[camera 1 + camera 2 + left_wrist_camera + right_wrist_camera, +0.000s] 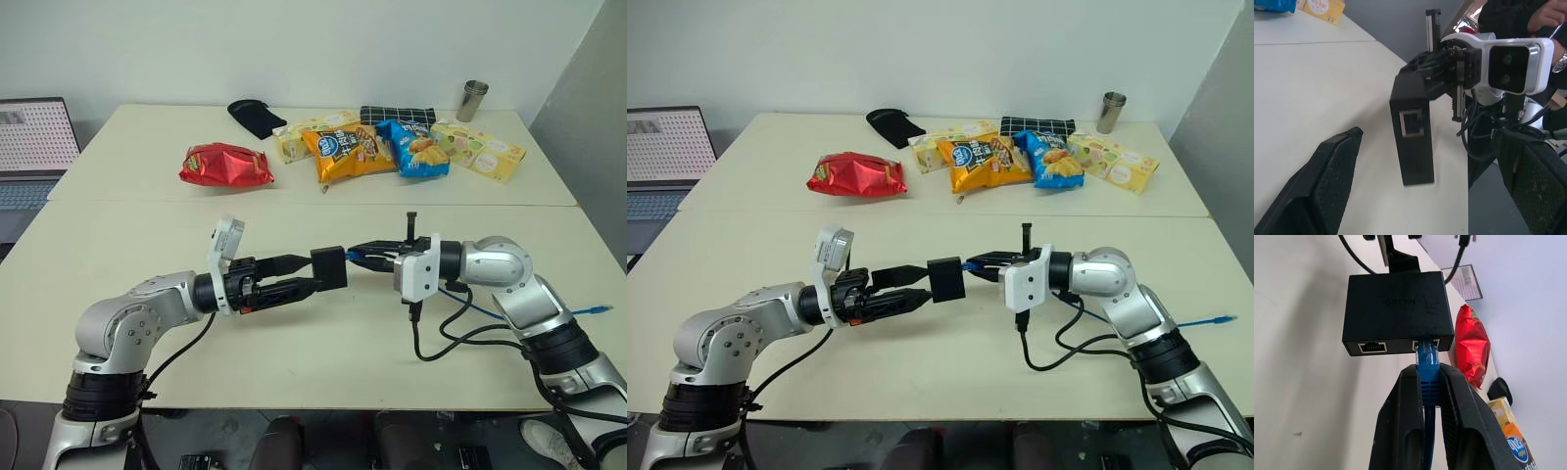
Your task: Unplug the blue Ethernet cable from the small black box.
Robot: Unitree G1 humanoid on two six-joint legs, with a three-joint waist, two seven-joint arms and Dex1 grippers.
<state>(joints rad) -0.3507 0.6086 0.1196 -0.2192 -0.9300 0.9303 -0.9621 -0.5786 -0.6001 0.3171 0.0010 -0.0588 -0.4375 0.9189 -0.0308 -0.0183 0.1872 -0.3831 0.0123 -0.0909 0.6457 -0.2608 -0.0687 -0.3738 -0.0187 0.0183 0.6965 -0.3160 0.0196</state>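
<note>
The plug's sides [1428, 374] are pinched clear of its latch by my right gripper, which should turn and squeeze the latch [1426, 353] once my left gripper holds the box.
The small black box [329, 267] hangs above the table, carried by the plug of the blue Ethernet cable [1427, 360], which sits in one of two ports on the box's side. My right gripper [1428, 369] is shut on the cable just behind the plug. From there the cable trails back along my right arm and across the table [480, 308] to its loose end [598, 309]. My left gripper [312, 273] is open, with its fingers [1327, 176] spread to either side of the box's opposite end, and I see no contact.
The far table holds a red snack bag [225, 164], an orange bag [343, 152], a blue bag [416, 147], yellow boxes [480, 149], a black cloth [257, 117], a checked pouch [397, 115] and a metal cup [472, 100]. A laptop [34, 147] stands at the left. A person's hand [1547, 14] shows behind my right arm.
</note>
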